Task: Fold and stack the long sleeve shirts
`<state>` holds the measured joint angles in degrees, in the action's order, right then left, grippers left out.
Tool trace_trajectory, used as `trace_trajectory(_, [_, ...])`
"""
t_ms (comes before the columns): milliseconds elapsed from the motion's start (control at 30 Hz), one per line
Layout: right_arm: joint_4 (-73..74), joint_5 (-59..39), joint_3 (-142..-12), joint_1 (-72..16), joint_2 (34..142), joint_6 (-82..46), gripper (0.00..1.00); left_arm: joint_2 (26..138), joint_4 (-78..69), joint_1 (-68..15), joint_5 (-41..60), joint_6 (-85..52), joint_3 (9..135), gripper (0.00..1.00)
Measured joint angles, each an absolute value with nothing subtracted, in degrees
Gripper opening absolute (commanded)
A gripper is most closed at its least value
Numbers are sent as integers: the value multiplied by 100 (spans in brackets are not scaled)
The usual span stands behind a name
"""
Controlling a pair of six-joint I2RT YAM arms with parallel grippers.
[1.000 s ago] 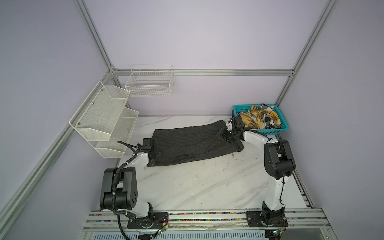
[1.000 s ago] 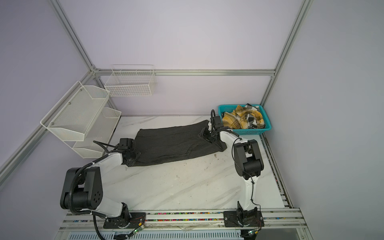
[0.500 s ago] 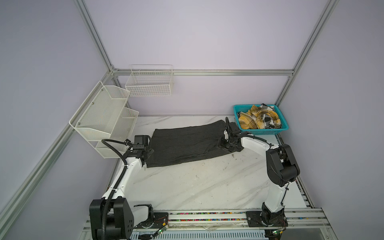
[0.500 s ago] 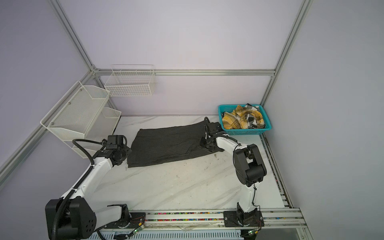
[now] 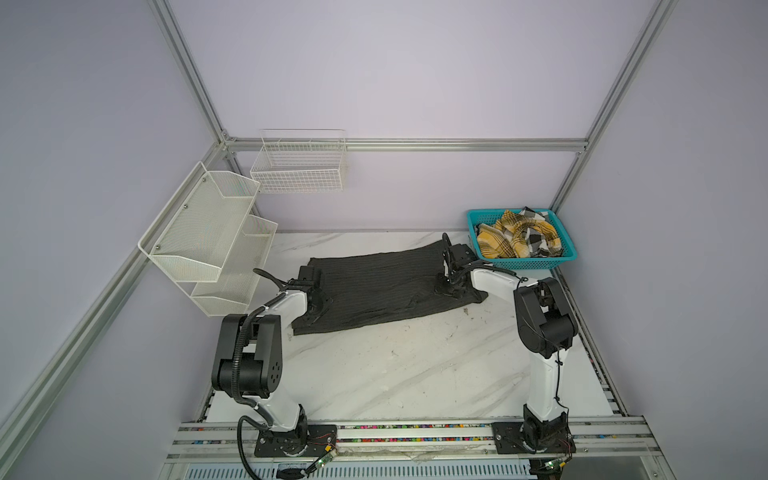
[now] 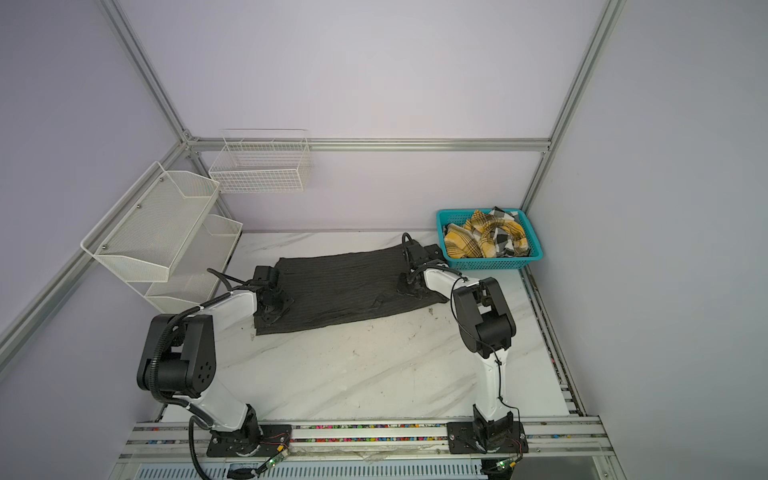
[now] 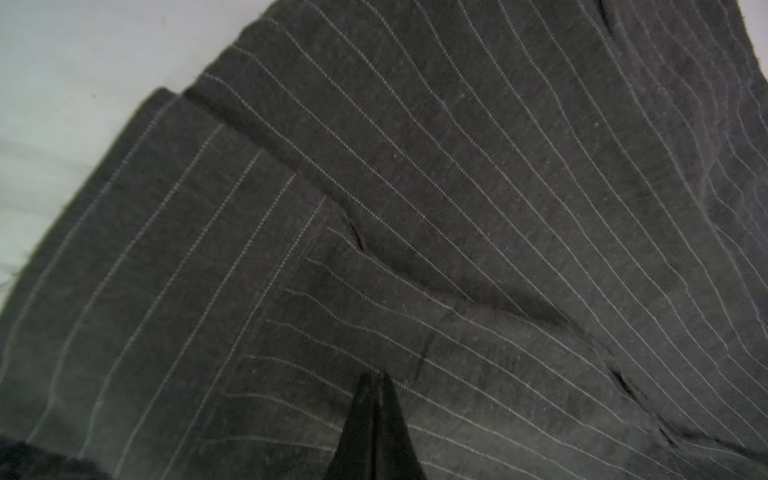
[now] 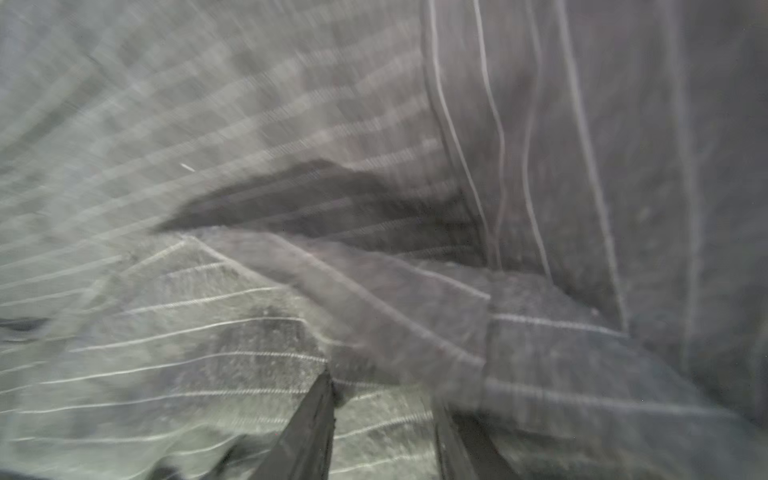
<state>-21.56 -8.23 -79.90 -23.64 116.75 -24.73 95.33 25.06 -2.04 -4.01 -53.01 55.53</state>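
Observation:
My right gripper and my left gripper should pull the shirt back toward my base before taking its far edge, because the charcoal shirt's far corner lies next to the teal basket.
The dark charcoal pinstriped shirt lies spread across the back of the marble table. At its left end my left gripper presses down. In the left wrist view, my left gripper is shut with its tips over the striped cloth. My right gripper sits on the shirt's right end. In the right wrist view, my right gripper is open and straddles a raised fold of the cloth. The yellow, black and white plaid shirt lies crumpled in the teal basket.
The teal basket stands at the back right corner, close behind my right wrist. A white mesh two-tier shelf hangs on the left wall and a white wire basket hangs on the back wall. Bare marble stretches in front of the shirt.
My left gripper moved away from the shirt's left edge, then came back onto it. My right gripper slid forward along the right end, its jaws narrowing.

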Motion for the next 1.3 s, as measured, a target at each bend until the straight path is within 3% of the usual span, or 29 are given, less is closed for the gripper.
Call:
trace_trajectory(167, [-1756, -838, -6790, -2600, 10888, -2698, 40, 9373, 2438, -204, -445, -5509, 5026, 0])
trace_trajectory(367, [-1916, -1048, -5312, -2869, 9585, -3146, 40, 8313, 2504, -209, -464, -5837, 4018, 0])
trace_trajectory(567, [-2838, -1125, -5022, -2902, 8796, -3312, 48, 7113, 3350, -279, -471, -6106, 3489, 0])
trace_trajectory(633, [-3175, -1039, -5378, -2888, 8764, -3317, 50, 6888, 3468, -287, -499, -6097, 3516, 14])
trace_trajectory(767, [-3465, -937, -6622, -2770, 8899, -3256, 53, 7052, 3892, -305, -676, -5782, 4165, 57])
trace_trajectory(800, [-3465, -919, -6925, -2727, 8989, -3229, 53, 7192, 3924, -307, -731, -5638, 4482, 64])
trace_trajectory(967, [-3430, -840, -8427, -2338, 9802, -3024, 59, 8276, 3406, -305, -921, -4495, 6630, 76])
trace_trajectory(1300, [-3531, -425, -9360, -2167, 11450, -2596, 57, 10328, 2825, -298, -587, -3299, 8023, 75])
